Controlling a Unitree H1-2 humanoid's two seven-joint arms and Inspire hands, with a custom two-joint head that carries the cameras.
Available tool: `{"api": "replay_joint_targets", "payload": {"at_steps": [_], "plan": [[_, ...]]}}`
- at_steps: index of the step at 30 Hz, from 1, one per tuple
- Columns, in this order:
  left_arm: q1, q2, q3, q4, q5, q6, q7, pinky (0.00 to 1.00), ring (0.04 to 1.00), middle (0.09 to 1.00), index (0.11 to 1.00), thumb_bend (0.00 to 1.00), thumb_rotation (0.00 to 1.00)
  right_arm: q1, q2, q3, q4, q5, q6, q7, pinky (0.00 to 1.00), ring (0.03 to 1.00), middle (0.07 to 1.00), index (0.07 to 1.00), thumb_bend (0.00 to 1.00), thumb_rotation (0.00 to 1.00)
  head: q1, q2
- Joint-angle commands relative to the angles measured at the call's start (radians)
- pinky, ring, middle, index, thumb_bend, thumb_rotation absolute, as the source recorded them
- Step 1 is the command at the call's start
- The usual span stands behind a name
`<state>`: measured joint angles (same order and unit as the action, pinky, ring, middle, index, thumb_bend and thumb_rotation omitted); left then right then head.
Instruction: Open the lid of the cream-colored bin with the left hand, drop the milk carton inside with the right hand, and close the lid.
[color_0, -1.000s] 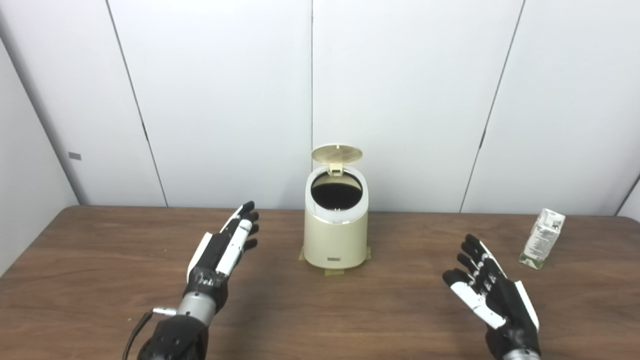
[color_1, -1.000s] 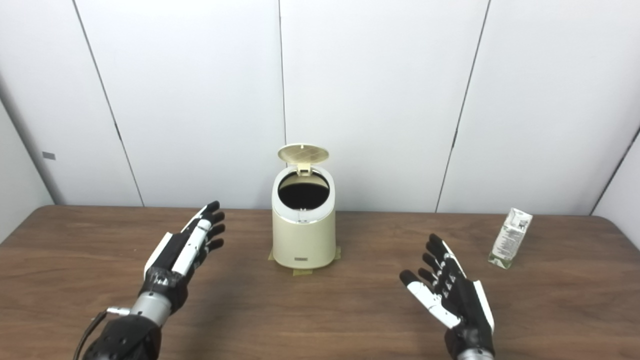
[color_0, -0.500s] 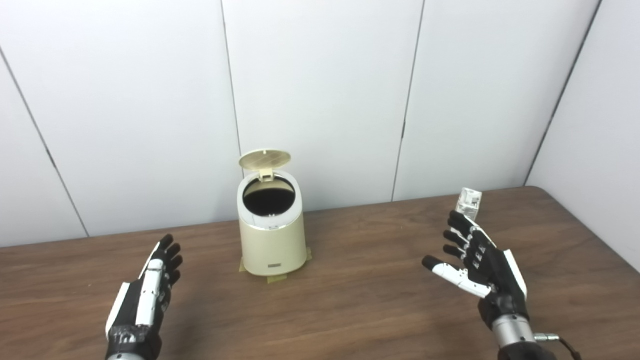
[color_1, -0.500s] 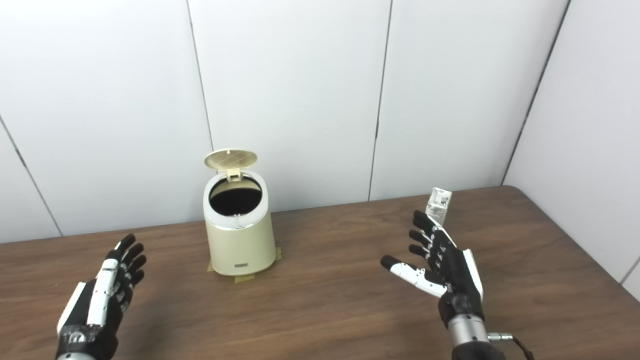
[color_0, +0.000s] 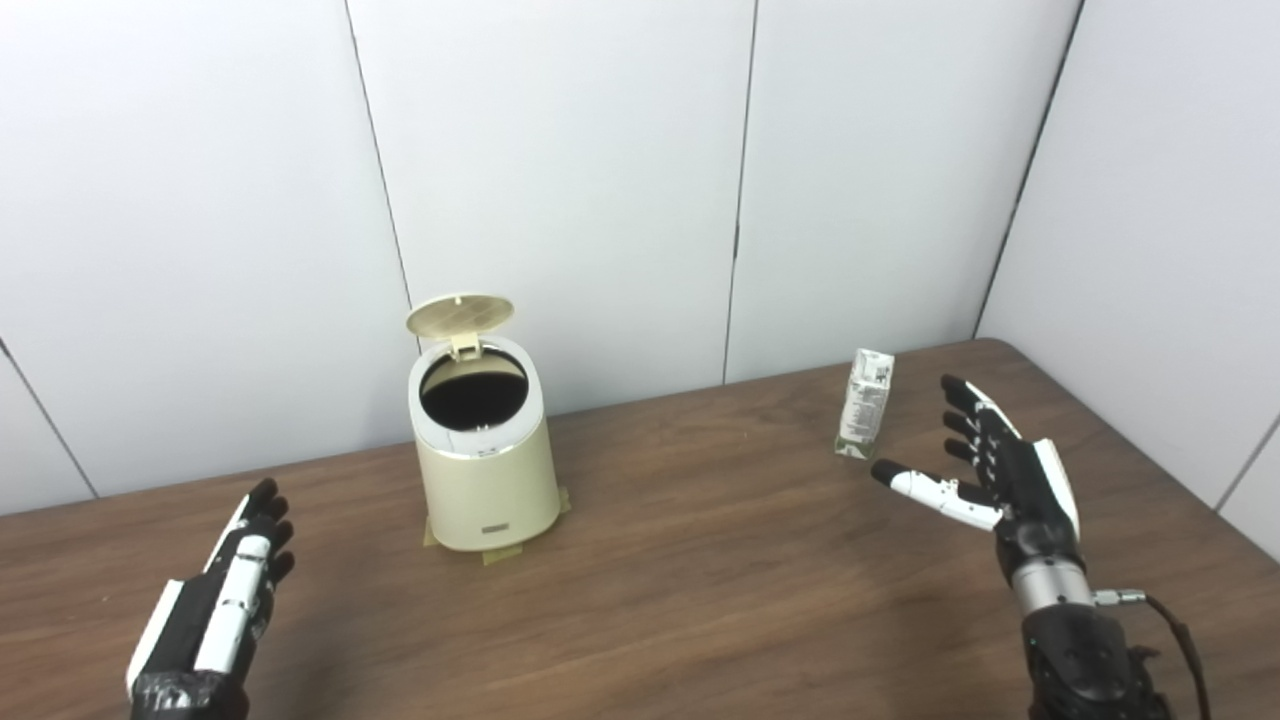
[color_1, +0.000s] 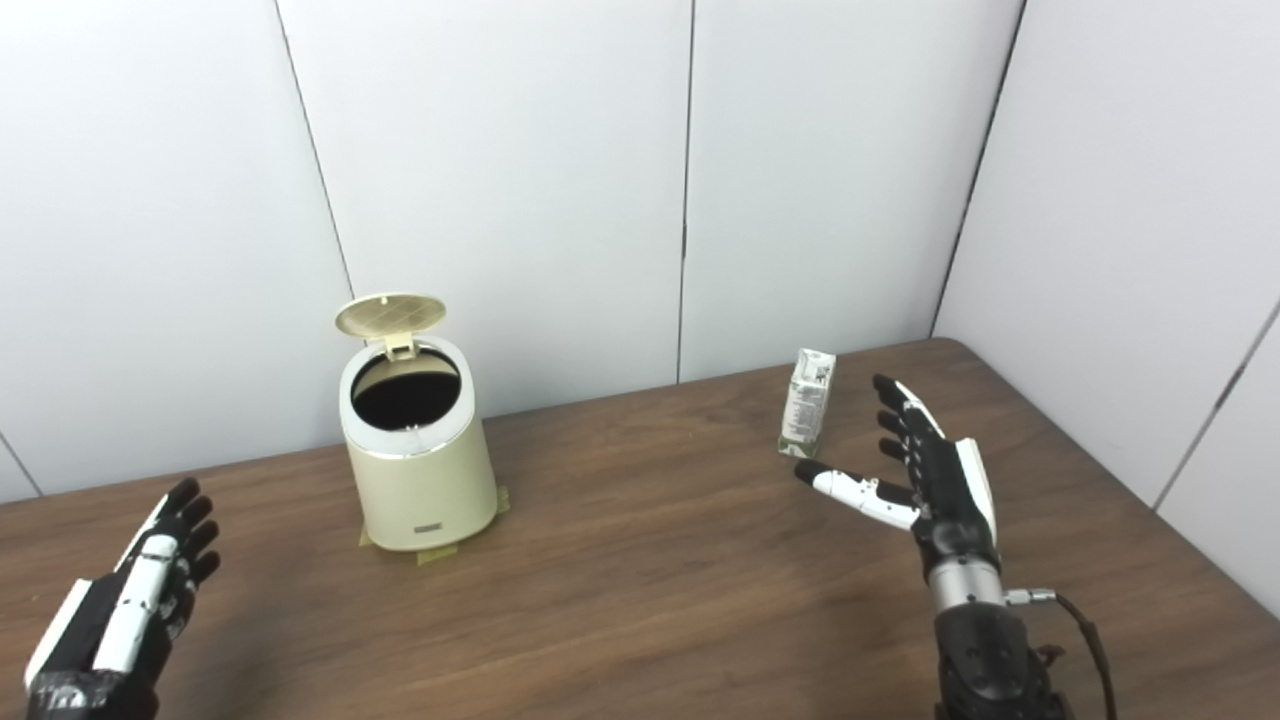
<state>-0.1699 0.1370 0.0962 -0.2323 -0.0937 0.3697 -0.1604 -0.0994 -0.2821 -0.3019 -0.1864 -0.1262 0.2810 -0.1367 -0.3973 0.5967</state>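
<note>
My gripper will drop the milk carton into the small cream-colored bin. The carton is tall for it, so its top should still show in the dark opening.
The cream-colored bin stands on the wooden table left of centre, taped down at its base. Its lid is tipped up and back, and the dark inside shows. The milk carton stands upright at the back right. My right hand is open and empty, just right of and in front of the carton, with the thumb pointing toward it and not touching it. My left hand is open and empty at the front left, well apart from the bin.
White wall panels run close behind the table. The table's right edge lies just beyond my right hand. A cable hangs from my right wrist.
The camera has swung right, shifting the whole picture left. My right hand has moved forward and right, up beside the carton. My left hand has drawn back from the bin.
</note>
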Motion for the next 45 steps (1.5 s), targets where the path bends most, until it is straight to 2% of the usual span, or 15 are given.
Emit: {"api": "replay_joint_targets", "payload": {"at_steps": [1,7,9,12,14,18,19,21,24,27,28,29,31,38,45], "plan": [[-0.044,0.013,-0.004,-0.018,-0.016,-0.019,-0.004,1.0,1.0,0.995,1.0,0.31,0.92,-0.058,-0.053,0.0,0.007,-0.036,0.005,-0.007,0.76,0.914,0.944,0.907,0.91,0.25,-0.001,0.004],[-0.042,0.036,-0.012,-0.033,-0.022,-0.017,-0.016,1.0,1.0,1.0,1.0,0.28,1.0,-0.147,-0.128,0.044,0.128,-0.117,0.059,-0.006,0.8,0.89,0.913,0.924,0.94,0.26,0.002,0.012],[-0.041,0.043,-0.017,-0.045,-0.021,-0.01,-0.016,1.0,1.0,1.0,1.0,0.28,1.0,-0.178,-0.137,0.048,0.166,-0.116,0.057,-0.007,0.7,0.836,0.916,0.921,0.93,0.21,0.006,0.015],[-0.038,0.052,-0.023,-0.067,-0.016,0.015,-0.011,1.0,0.999,0.999,1.0,0.27,1.0,-0.228,-0.138,0.036,0.241,-0.083,0.026,-0.01,0.55,0.673,0.936,0.925,0.89,0.1,0.009,0.021],[-0.037,0.052,-0.018,-0.078,-0.024,0.028,-0.006,1.0,1.0,0.999,1.0,0.26,1.0,-0.257,-0.149,0.044,0.293,-0.089,0.016,-0.015,0.51,0.644,0.929,0.923,0.88,0.1,0.01,0.024],[-0.041,0.044,-0.003,-0.091,-0.042,0.045,0.003,1.0,0.992,0.987,0.985,0.25,1.0,-0.306,-0.158,0.059,0.363,-0.093,0.011,-0.017,0.46,0.678,0.919,0.919,0.87,0.11,0.012,0.027],[-0.043,0.046,-0.002,-0.09,-0.043,0.044,0.002,1.0,0.988,0.981,0.974,0.28,1.0,-0.322,-0.161,0.061,0.384,-0.09,0.015,-0.015,0.49,0.756,0.923,0.917,0.87,0.1,0.011,0.028],[-0.045,0.049,-0.002,-0.09,-0.045,0.044,0.001,1.0,0.983,0.976,0.968,0.3,1.0,-0.343,-0.163,0.064,0.413,-0.087,0.024,-0.014,0.51,0.804,0.929,0.917,0.87,0.1,0.014,0.028],[-0.045,0.048,-0.003,-0.094,-0.049,0.046,-0.002,1.0,0.986,0.978,0.972,0.31,1.0,-0.377,-0.164,0.071,0.459,-0.087,0.032,-0.014,0.54,0.822,0.926,0.901,0.87,0.07,0.017,0.03],[-0.042,0.049,-0.008,-0.103,-0.043,0.06,0.001,1.0,0.986,0.979,0.971,0.31,1.0,-0.401,-0.165,0.084,0.493,-0.095,0.031,-0.015,0.51,0.803,0.921,0.896,0.88,0.08,0.02,0.031],[-0.041,0.05,-0.011,-0.107,-0.039,0.063,0.003,1.0,0.983,0.975,0.969,0.32,1.0,-0.408,-0.168,0.091,0.508,-0.1,0.026,-0.017,0.65,0.842,0.914,0.892,0.88,0.08,0.02,0.031],[-0.041,0.049,-0.012,-0.11,-0.039,0.067,0.004,1.0,0.98,0.973,0.967,0.31,1.0,-0.415,-0.17,0.098,0.524,-0.104,0.015,-0.02,0.73,0.863,0.91,0.889,0.88,0.08,0.022,0.032],[-0.039,0.047,-0.012,-0.121,-0.039,0.079,0.007,1.0,0.98,0.973,0.967,0.3,1.0,-0.426,-0.174,0.111,0.552,-0.111,-0.003,-0.028,0.83,0.887,0.902,0.88,0.87,0.08,0.026,0.033],[-0.035,0.057,-0.014,-0.135,-0.036,0.088,0.002,1.0,0.982,0.978,0.972,0.3,1.0,-0.438,-0.157,0.12,0.563,-0.102,0.007,-0.04,0.82,0.882,0.898,0.867,0.85,0.08,0.027,0.036],[-0.036,0.051,-0.013,-0.135,-0.041,0.089,0.004,1.0,0.981,0.98,0.976,0.3,1.0,-0.445,-0.133,0.128,0.619,-0.118,-0.057,-0.114,0.66,0.747,0.792,0.792,0.85,0.07,0.027,0.036]]}}
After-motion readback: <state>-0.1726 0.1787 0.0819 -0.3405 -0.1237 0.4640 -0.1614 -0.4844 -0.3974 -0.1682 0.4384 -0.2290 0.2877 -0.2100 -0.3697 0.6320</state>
